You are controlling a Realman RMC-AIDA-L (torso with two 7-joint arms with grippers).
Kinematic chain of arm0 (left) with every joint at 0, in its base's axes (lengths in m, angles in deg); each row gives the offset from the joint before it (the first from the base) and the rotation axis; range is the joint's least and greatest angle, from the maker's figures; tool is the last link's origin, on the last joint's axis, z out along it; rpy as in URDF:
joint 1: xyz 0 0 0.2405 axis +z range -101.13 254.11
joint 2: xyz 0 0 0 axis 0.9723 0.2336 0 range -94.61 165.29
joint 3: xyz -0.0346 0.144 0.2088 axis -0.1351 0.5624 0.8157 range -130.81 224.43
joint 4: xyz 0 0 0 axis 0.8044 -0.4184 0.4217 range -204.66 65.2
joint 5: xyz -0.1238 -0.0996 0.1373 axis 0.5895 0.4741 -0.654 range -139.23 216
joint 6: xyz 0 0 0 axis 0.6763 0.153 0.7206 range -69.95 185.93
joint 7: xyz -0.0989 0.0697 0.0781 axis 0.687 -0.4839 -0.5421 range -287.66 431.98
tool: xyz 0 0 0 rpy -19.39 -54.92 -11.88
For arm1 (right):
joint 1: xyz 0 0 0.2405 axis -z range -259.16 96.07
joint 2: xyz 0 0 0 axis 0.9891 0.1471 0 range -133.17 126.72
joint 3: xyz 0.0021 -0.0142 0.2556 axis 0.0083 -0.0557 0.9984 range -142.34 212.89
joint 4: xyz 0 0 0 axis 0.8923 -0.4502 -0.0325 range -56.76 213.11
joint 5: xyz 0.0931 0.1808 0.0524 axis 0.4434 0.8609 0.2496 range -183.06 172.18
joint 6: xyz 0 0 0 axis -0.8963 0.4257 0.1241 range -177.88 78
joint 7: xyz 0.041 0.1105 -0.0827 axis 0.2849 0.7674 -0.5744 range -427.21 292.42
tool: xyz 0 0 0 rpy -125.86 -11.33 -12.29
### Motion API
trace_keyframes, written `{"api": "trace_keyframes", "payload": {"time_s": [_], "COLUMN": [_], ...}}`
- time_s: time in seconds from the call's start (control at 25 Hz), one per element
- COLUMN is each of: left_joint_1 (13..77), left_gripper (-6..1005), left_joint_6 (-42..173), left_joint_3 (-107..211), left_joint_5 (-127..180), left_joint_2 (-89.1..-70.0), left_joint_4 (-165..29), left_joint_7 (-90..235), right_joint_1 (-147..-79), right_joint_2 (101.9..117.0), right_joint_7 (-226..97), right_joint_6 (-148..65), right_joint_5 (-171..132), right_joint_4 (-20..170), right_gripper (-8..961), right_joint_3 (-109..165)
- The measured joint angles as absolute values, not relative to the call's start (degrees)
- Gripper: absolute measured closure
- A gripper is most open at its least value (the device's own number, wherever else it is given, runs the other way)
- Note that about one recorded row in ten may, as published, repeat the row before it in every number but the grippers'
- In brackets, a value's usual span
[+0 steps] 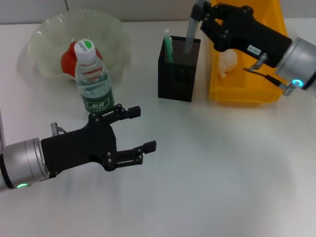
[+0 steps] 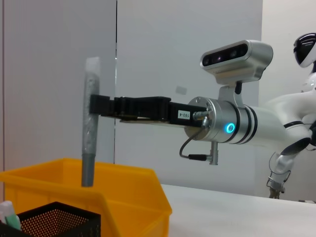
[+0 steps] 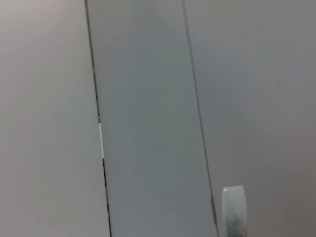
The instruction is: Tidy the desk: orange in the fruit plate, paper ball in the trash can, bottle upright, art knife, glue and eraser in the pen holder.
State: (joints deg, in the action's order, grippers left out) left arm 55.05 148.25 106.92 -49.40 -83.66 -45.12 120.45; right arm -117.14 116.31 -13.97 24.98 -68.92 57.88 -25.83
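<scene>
The art knife is upright with its lower end (image 1: 188, 48) above the pen holder's opening (image 1: 180, 56), so the robot's right gripper should keep lowering it and let go once that end of the art knife is inside.
My right gripper (image 1: 200, 15) is shut on a long grey stick, apparently the art knife (image 1: 190, 37), held upright with its lower end above the black mesh pen holder (image 1: 177, 74). The left wrist view shows the art knife (image 2: 89, 133) hanging above the pen holder (image 2: 54, 219). A green-white stick (image 1: 168, 47), perhaps the glue, stands inside. The bottle (image 1: 93, 81) stands upright before the fruit plate (image 1: 49, 29), which holds the orange (image 1: 69, 59). The paper ball (image 1: 227, 63) lies in the yellow trash can (image 1: 237, 91). My left gripper (image 1: 143, 129) is open near the bottle. The eraser is out of view.
The trash can stands right beside the pen holder at the back right, under my right arm. The white tabletop (image 1: 222, 173) stretches across the front and right of the head view.
</scene>
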Motion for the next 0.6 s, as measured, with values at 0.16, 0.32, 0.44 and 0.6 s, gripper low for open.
{"api": "trace_keyframes", "payload": {"time_s": [0.16, 0.32, 0.44, 0.6], "left_joint_1": [54.8, 54.8, 54.7, 54.5], "left_gripper": [167, 167, 167, 167], "left_joint_6": [148.2, 148.2, 148.3, 148.2], "left_joint_3": [107.0, 107.0, 106.9, 106.9], "left_joint_5": [-49.4, -49.4, -49.4, -49.4], "left_joint_2": [-83.66, -83.66, -83.66, -83.66], "left_joint_4": [-45.1, -45.1, -45.1, -45.1], "left_joint_7": [120.4, 120.4, 120.4, 120.4], "right_joint_1": [-119.4, -120.5, -120.7, -121.1], "right_joint_2": [116.37, 116.41, 116.42, 116.43], "right_joint_7": [-14.1, -14.2, -14.4, -14.8], "right_joint_6": [20.9, 17.2, 15.9, 14.9], "right_joint_5": [-69.2, -69.2, -69.3, -69.3], "right_joint_4": [59.9, 60.2, 60.3, 60.4], "right_gripper": [821, 822, 822, 822], "right_joint_3": [-26.2, -28.7, -30.4, -32.1]}}
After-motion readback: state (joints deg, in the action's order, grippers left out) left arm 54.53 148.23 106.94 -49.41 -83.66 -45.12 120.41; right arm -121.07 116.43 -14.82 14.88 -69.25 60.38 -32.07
